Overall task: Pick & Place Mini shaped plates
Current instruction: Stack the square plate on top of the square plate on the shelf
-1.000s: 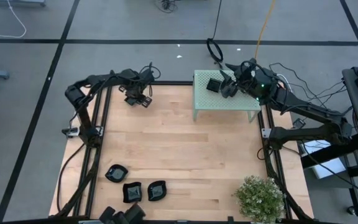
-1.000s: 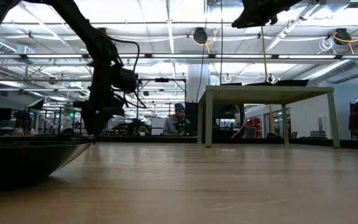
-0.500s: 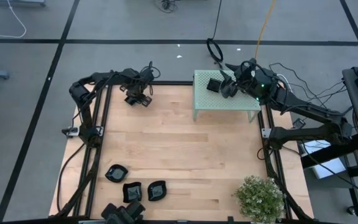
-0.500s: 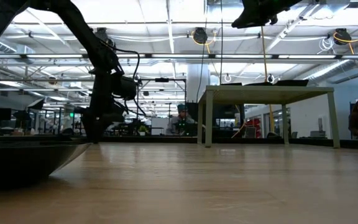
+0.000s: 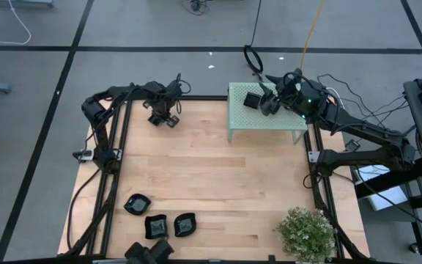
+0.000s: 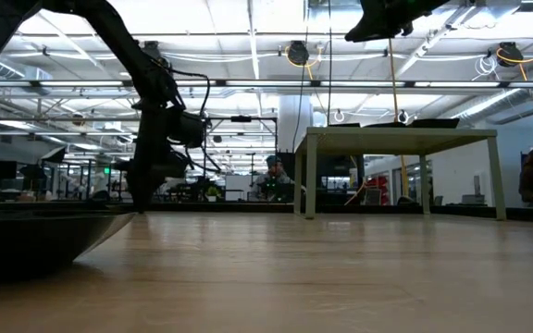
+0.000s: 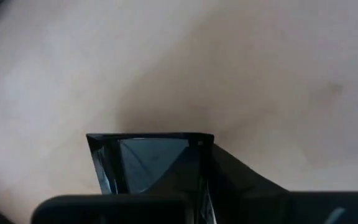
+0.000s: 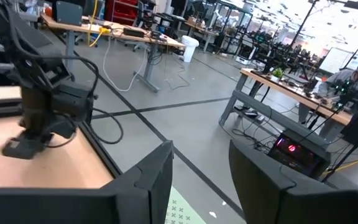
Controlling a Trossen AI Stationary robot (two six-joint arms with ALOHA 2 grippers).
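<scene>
The robot's left gripper has the square plate's side (image 7: pixel 202 149) between its fingers and the table's middle (image 5: pixel 220 180) is clear, so this gripper should go on moving there before it lets go of the plate.
A small black square mini plate (image 7: pixel 148 158) sits at the table's far left (image 5: pixel 170 122). My left gripper (image 5: pixel 164 116) is down on it and shut on it, and it reaches table level in the low view (image 6: pixel 142 199). My right gripper (image 5: pixel 264 104) hovers open over the pale green perforated shelf (image 5: pixel 269 123) at the far right. Nothing is between its fingers (image 8: pixel 201 180). A black plate (image 5: pixel 250 100) lies on the shelf's top beside it. Several more black plates (image 5: pixel 155 226) lie near the table's near left corner. My left gripper holds the square plate by one side wall (image 7: pixel 205 186). One finger (image 7: pixel 117 208) is inside the dish and the other is outside that wall. The fingers come from above, pointing down. I cannot tell whether the plate rests on the table or hangs just above it.
A potted plant (image 5: pixel 306 231) stands at the near right corner. In the low view one dark plate (image 6: pixel 35 240) looms close at the left. The shelf stands on legs (image 6: pixel 310 176) over the wooden table (image 5: pixel 218 176). People sit at desks in the room behind.
My left arm has shifted a little, and its wrist has sunk slightly toward the table over the square plate. The plate stays where it was.
</scene>
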